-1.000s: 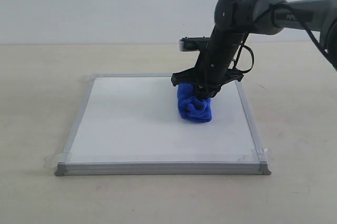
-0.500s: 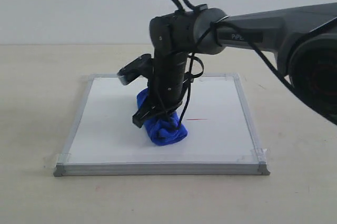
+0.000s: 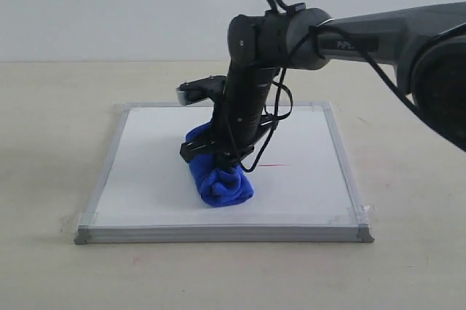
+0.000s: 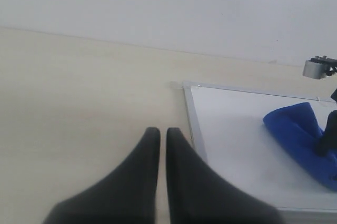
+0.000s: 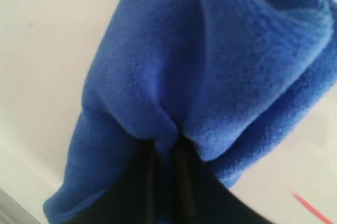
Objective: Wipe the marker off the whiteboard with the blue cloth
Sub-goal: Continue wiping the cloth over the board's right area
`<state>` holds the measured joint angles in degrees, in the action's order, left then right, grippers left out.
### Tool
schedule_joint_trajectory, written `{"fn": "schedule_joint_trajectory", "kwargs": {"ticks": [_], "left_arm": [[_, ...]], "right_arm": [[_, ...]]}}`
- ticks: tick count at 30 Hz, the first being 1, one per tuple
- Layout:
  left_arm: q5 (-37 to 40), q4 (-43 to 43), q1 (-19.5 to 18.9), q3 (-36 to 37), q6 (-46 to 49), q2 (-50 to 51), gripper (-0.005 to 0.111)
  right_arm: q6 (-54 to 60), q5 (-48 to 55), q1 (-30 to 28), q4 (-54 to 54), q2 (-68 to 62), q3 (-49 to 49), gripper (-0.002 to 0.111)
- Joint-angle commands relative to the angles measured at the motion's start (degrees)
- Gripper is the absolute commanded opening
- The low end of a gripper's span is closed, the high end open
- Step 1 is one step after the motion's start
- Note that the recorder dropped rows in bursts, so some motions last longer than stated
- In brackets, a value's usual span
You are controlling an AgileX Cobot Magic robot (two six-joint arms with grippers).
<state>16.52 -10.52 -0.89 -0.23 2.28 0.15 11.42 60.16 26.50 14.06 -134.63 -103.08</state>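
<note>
I can see red marker [image 3: 274,165] beside the blue cloth, so I should use my right gripper to sweep the cloth back over the marker to the whiteboard's frame on that side [image 3: 342,157].
The whiteboard [image 3: 160,179] lies flat on the table, silver-framed with taped corners. My right gripper [image 3: 227,166] is shut on the blue cloth [image 3: 218,183] and presses it onto the board's middle front. A short stretch of red marker [image 3: 273,166] shows just right of the cloth, with bare board between them. In the right wrist view the cloth [image 5: 210,66] fills the picture, pinched at the gripper [image 5: 166,153], with a red trace [image 5: 310,209] beside it. My left gripper [image 4: 159,135] is shut and empty over the table, off the board's edge [image 4: 195,129]; the cloth [image 4: 300,134] shows there too.
The beige table [image 3: 51,128] surrounds the board on all sides, with a pale wall [image 3: 109,4] behind. The right arm [image 3: 378,30] reaches in from the right above the board's back corner.
The right gripper dragged the cloth from the board's back right to the middle front over the red line, then turned a little and shifted slightly left. The left gripper is not seen earlier.
</note>
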Motion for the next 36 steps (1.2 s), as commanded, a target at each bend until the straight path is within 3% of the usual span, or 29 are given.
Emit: {"fn": "schedule_joint_trajectory", "kwargs": {"ticks": [1, 8, 14, 19, 24, 29, 36], "left_arm": [[0.04, 0.15, -0.17, 0.23, 0.36, -0.15, 0.004], [0.04, 0.15, -0.17, 0.23, 0.36, -0.15, 0.004], [0.04, 0.15, -0.17, 0.23, 0.36, -0.15, 0.004], [0.04, 0.15, -0.17, 0.23, 0.36, -0.15, 0.004], [0.04, 0.15, -0.17, 0.23, 0.36, -0.15, 0.004], [0.04, 0.15, -0.17, 0.23, 0.36, -0.15, 0.004], [0.04, 0.15, -0.17, 0.23, 0.36, -0.15, 0.004]], "right_arm": [[-2.08, 7.54, -5.53, -5.19, -2.66, 11.38, 0.000], [-3.50, -1.90, -18.19, -6.25, 5.30, 25.66, 0.000], [-5.32, -5.58, -23.64, -4.15, 10.49, 27.71, 0.000], [-3.91, -11.48, -20.02, 2.00, 11.24, 27.62, 0.000], [-1.68, -18.69, -11.82, 5.65, 11.14, 26.29, 0.000], [-1.79, -18.96, -4.44, 5.75, 11.14, 21.25, 0.000], [-2.94, -19.23, -1.43, 2.62, 11.14, 16.70, 0.000]]}}
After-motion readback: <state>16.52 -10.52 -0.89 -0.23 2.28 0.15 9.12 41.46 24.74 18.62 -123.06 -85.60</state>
